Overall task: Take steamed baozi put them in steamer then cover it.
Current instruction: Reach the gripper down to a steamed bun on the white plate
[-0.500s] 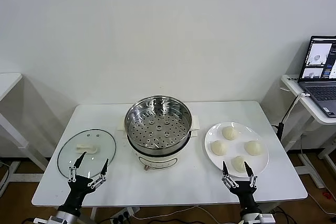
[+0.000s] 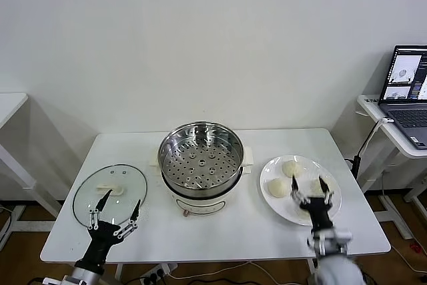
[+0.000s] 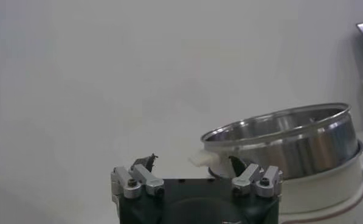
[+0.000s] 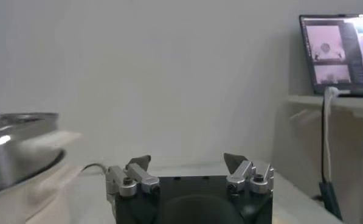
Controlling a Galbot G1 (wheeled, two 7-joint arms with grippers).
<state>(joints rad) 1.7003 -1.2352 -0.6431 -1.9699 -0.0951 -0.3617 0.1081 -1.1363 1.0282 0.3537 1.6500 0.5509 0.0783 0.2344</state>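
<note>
The back baozi point(image 2: 292, 168) has a white gap point(image 2: 285, 178) between it and its neighbour, so it should come off the plate by itself and keep its round shape when I lift it.
The steamer point(image 2: 200, 162) stands uncovered in the middle of the white table, its perforated tray bare; it also shows in the left wrist view point(image 3: 284, 137) and the right wrist view point(image 4: 14, 149). The glass cover point(image 2: 110, 190) lies flat to its left. Cream-white baozi sit on a white plate point(image 2: 277, 205) to its right: one at the back point(image 2: 291, 168), one on the left point(image 2: 277, 187), another point(image 2: 316, 185) partly hidden by my fingers. My right gripper point(image 2: 308, 185) hangs open over the plate, holding nothing point(image 4: 187, 161). At the cover's near edge my left gripper point(image 2: 123, 199) is open and empty point(image 3: 193, 163).
A laptop point(image 2: 407, 88) sits open on a side table at the right, also seen in the right wrist view point(image 4: 339, 52). Another white table point(image 2: 10, 105) stands at the far left. A cable runs down from the laptop stand.
My right gripper has moved forward from the table's near edge to above the plate, now covering the nearest baozi. The left gripper has barely shifted.
</note>
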